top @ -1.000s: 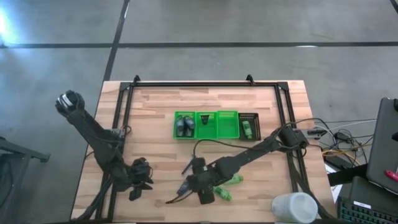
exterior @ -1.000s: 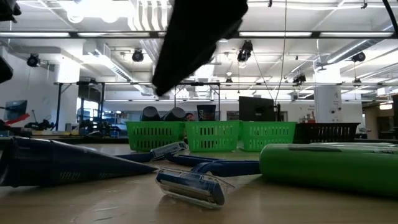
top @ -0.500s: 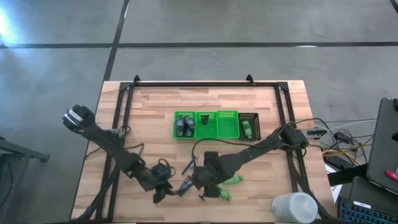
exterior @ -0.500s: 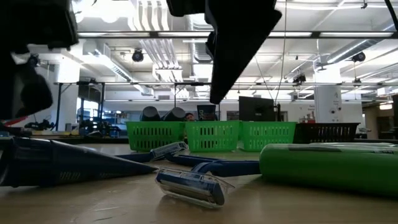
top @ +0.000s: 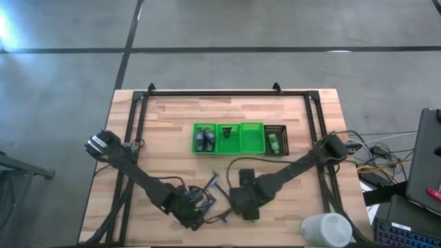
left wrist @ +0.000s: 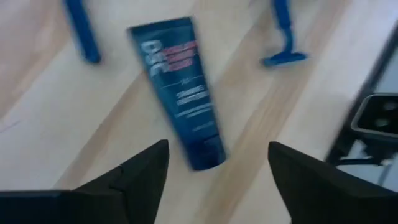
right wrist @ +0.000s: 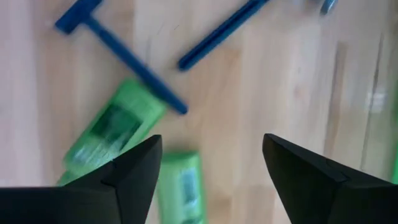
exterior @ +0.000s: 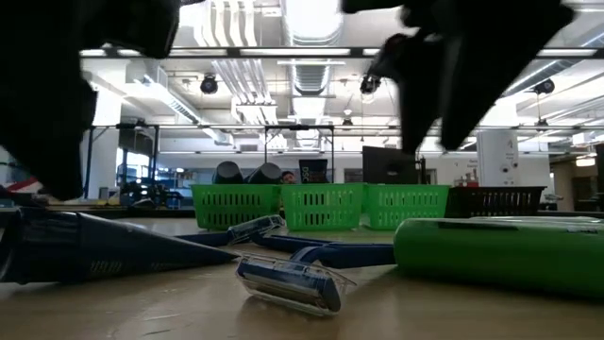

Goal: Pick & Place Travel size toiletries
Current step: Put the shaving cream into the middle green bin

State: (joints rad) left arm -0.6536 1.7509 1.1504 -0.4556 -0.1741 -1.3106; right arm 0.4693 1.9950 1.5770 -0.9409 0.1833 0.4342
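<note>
The dark blue tube (left wrist: 179, 87) is clear of the razors and its cap faces the robot's open fingers, so the left gripper should go on going down until it closes on the cap (left wrist: 206, 154).
Near the table's near edge lie a dark blue flat tube (left wrist: 180, 92), blue T-shaped razors (left wrist: 283, 38) (right wrist: 119, 51) and two bright green mini bottles (right wrist: 111, 135) (right wrist: 183, 186), all flat on the wood. My left gripper (left wrist: 214, 180) hovers open above the tube's cap end. My right gripper (right wrist: 211, 180) hovers open above the green bottles and a razor handle. In the low view the tube (exterior: 85, 247), a razor head (exterior: 288, 281) and a green bottle (exterior: 500, 250) lie in front. Grey oval bottles (top: 204, 140) sit in the tray's left compartment.
The bright green three-compartment tray (top: 229, 138) stands mid-table, with the small black slotted bin (top: 275, 140) at its right holding a green bottle (top: 273, 142). A black frame rail (top: 138, 131) runs along the table's sides. Bare wood lies between the tray and the near items.
My left gripper has swung from the table's near left toward the right, until it is over the tube and razors. My right gripper has shifted right, from above the razors to above the green bottles. The items on the table have kept still.
</note>
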